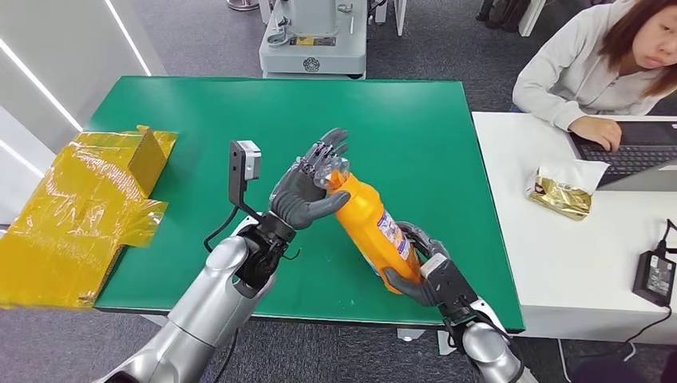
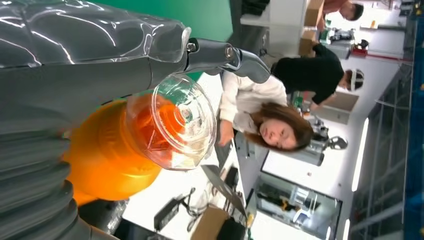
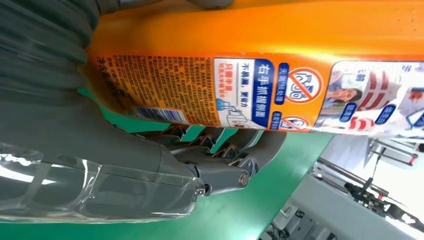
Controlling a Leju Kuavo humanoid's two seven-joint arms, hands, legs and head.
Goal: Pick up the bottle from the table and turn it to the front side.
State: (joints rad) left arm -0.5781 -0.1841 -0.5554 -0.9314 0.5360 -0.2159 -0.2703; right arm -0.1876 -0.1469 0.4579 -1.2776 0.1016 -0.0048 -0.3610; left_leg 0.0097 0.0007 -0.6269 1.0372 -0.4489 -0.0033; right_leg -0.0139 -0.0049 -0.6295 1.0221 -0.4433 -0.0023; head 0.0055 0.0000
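I see a pale label (image 1: 392, 231) facing up with plain orange toward the bottle's neck, so I expect the orange bottle (image 1: 374, 227) to show a different, hidden label when I turn it.
An orange bottle (image 1: 369, 227) with a clear cap (image 1: 335, 171) and a printed label hangs tilted above the green table (image 1: 199, 120). My right hand (image 1: 419, 275) grips its lower end from beneath. My left hand (image 1: 307, 187) is at the cap end, with its thumb under the neck and its fingers spread behind the cap. In the left wrist view the clear cap (image 2: 177, 122) and the orange shoulder (image 2: 110, 155) sit against the palm. The right wrist view has the label side of the bottle (image 3: 250, 50) up close, with my right fingers (image 3: 220, 160) curled beside it.
A box wrapped in yellow film (image 1: 80, 207) lies at the table's left edge. To the right stands a white table (image 1: 559, 263) with a gold pouch (image 1: 563, 191), a laptop (image 1: 639, 155) and a power adapter (image 1: 656, 275). A person (image 1: 591, 64) sits there typing.
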